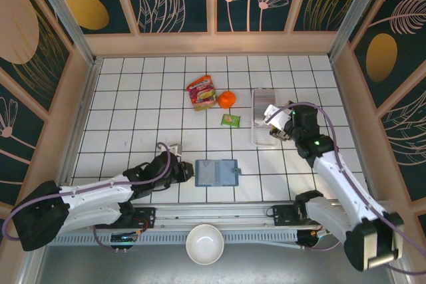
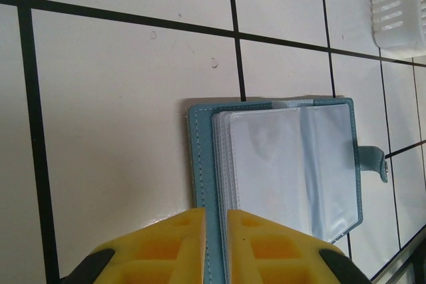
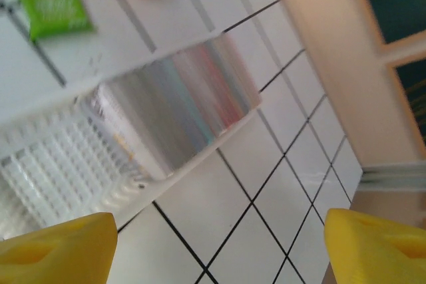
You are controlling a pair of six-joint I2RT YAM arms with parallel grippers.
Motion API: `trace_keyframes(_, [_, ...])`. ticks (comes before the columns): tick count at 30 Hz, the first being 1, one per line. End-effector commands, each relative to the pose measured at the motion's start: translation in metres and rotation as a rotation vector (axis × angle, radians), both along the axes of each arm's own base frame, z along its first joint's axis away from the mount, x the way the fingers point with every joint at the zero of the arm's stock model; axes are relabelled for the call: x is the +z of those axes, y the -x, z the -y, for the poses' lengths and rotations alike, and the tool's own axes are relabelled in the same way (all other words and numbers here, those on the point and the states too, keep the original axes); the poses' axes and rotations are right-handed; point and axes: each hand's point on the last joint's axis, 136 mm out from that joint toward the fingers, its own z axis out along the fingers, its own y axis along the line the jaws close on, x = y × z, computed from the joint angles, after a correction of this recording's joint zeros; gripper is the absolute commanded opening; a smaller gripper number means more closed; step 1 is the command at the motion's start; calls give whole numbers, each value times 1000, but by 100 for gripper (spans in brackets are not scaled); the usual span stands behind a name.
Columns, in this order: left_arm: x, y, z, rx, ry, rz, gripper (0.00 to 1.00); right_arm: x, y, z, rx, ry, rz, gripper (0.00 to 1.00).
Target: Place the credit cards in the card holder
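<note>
The tray (image 3: 70, 157) has empty room beside the front credit card, so my right gripper should keep moving toward that card's top edge (image 3: 131, 131) and close there.
The card holder (image 1: 216, 173) lies open on the tiles at front centre, teal outside with clear pockets (image 2: 286, 164) inside. My left gripper (image 1: 189, 172) is shut above its left teal cover edge, with nothing pinched between the yellow fingers (image 2: 215, 221). Several credit cards (image 1: 269, 110) lie stacked in the long clear tray (image 1: 262, 131) at the right. In the right wrist view the cards (image 3: 183, 101) look blurred and the tray (image 3: 60, 164) sits to their left. My right gripper (image 1: 275, 129) hovers over the tray's near part, open (image 3: 219, 247) with nothing between its fingers.
A red snack packet (image 1: 202, 92), an orange fruit (image 1: 227, 99) and a small green packet (image 1: 231, 120) lie left of the tray. A white bowl (image 1: 204, 244) sits beyond the near rail. Wooden walls border the tiled floor on three sides.
</note>
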Motion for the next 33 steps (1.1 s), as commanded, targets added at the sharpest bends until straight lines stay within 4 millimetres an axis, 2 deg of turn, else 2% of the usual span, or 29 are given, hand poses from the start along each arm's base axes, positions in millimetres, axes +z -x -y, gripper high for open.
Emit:
trace_keyframes(1, [9, -2, 4, -13, 11, 25, 16, -20, -14, -14, 206, 159, 12, 82])
trace_keyframes(6, [6, -1, 4, -15, 17, 23, 16, -28, -38, -33, 287, 172, 8, 82])
trace_keyframes(10, [4, 0, 4, -17, 16, 16, 16, -52, -50, -33, 326, 254, -21, 82])
trace_keyframes(12, [3, 1, 4, -17, 16, 13, 16, -59, -57, -36, 339, 270, -6, 82])
trace_keyframes(19, [0, 2, 3, -15, 15, 1, 16, -61, -84, -46, 341, 280, 55, 78])
trace_keyframes(21, [-1, 2, 3, -12, 14, 1, 16, -63, -86, -50, 357, 296, 60, 76])
trace_keyframes(28, [-4, 3, 4, -15, 14, -11, 15, -62, -85, -51, 369, 317, 45, 62])
trace_keyframes(33, [-6, 4, 5, -19, 18, -21, 14, -61, -77, -48, 390, 342, 20, 45])
